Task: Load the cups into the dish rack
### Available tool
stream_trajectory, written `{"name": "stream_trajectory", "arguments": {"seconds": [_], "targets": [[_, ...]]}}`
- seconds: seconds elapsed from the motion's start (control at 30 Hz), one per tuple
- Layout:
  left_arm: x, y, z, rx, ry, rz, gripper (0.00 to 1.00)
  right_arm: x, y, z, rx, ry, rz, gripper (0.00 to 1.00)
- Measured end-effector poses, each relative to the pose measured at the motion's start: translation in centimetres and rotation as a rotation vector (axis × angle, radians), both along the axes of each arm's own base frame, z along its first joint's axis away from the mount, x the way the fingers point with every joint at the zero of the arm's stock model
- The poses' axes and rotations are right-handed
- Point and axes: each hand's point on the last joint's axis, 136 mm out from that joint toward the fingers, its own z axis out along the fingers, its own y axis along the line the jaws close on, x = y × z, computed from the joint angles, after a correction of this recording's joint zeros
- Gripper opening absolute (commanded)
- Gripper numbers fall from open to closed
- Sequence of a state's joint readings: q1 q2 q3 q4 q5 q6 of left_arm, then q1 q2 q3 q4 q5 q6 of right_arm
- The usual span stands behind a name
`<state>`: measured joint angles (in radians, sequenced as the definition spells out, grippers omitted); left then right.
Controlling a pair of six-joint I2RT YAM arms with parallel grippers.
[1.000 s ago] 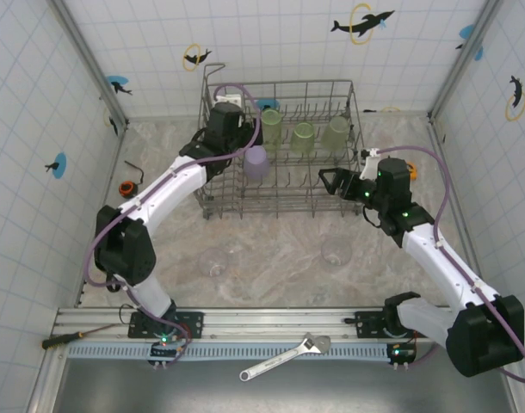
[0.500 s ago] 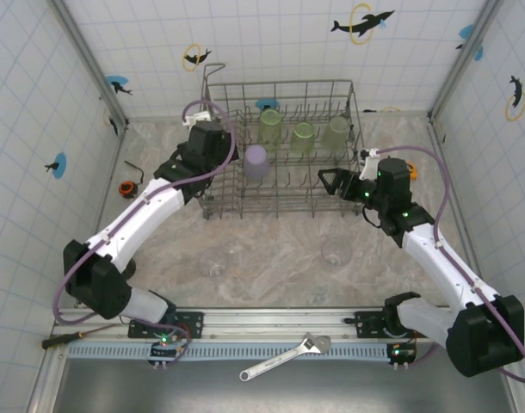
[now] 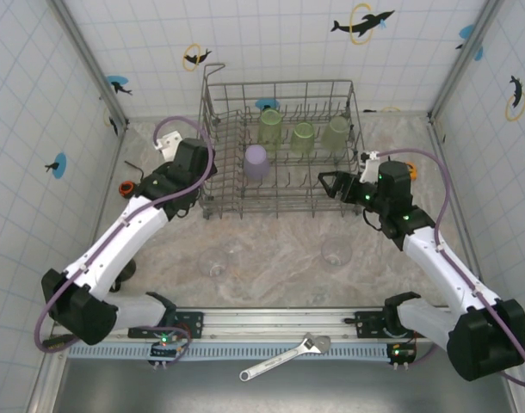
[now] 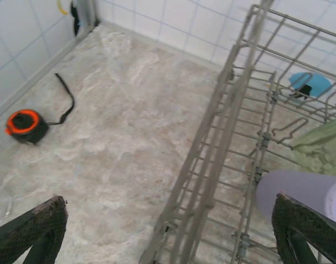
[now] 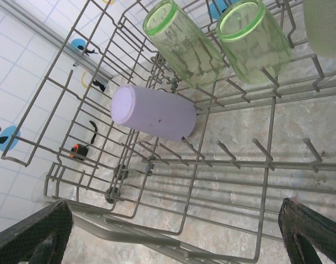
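Observation:
I keep moving my left gripper to the black cup until its open fingers are on both sides of that cup's rim, as they are clear of the lavender cup point(image 3: 256, 162), which sits in the rack.
The grey wire dish rack point(image 3: 213, 202) stands at the back middle of the table. Three light green cups point(image 3: 303, 138) sit in its far row, and a lavender cup point(image 3: 256, 161) lies in front of them on the left. Two clear cups point(image 3: 215, 261) point(image 3: 336, 252) stand on the table in front of the rack. My left gripper point(image 3: 178, 188) is open over the rack's left wall point(image 4: 234, 93), with the lavender cup point(image 4: 297, 187) to its right. My right gripper point(image 3: 330, 185) is open at the rack's right front, facing the lavender cup point(image 5: 154, 113) and green cups point(image 5: 182, 41).
An orange tape measure point(image 3: 125, 188) and its black wrist strap point(image 3: 133, 163) lie left of the rack. A wrench point(image 3: 284, 357) and a screwdriver point(image 3: 69, 335) rest by the near rail. Tiled walls close in the table on three sides.
My left arm has drawn back out of the rack, leftward and nearer, empty; the lavender cup stays in the rack. The right arm has barely moved.

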<state>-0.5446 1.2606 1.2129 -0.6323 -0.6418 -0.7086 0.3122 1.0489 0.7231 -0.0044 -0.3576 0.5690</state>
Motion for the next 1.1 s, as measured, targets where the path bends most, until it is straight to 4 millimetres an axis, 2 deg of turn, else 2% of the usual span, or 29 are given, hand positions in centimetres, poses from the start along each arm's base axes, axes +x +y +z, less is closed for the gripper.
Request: {"name": "stream_trajectory", "arguments": {"seconds": [0.2, 0.4, 0.6, 0.87, 1.1], "targets": [[-2.1, 1.9, 0.8, -0.02, -0.003, 0.072, 0.97, -0.1, 0.1, -0.1, 0.002, 0.002, 0.007, 0.99], [-4.2, 3.7, 0.2, 0.005, 0.045, 0.118, 0.97, -0.3, 0.1, -0.3, 0.001, 0.005, 0.008, 0.99], [-6.3, 6.4, -0.3, 0.005, 0.072, 0.178, 0.97, -0.7, 0.2, -1.4, 0.002, 0.025, 0.022, 0.99], [-9.2, 9.5, -4.0, 0.024, 0.164, 0.236, 0.97, -0.9, 0.6, -1.3, 0.013, 0.025, 0.039, 0.99], [-10.7, 11.0, -7.5, 0.059, 0.27, 0.239, 0.97, -1.2, 1.0, -1.3, 0.016, 0.02, 0.054, 0.99]]}}
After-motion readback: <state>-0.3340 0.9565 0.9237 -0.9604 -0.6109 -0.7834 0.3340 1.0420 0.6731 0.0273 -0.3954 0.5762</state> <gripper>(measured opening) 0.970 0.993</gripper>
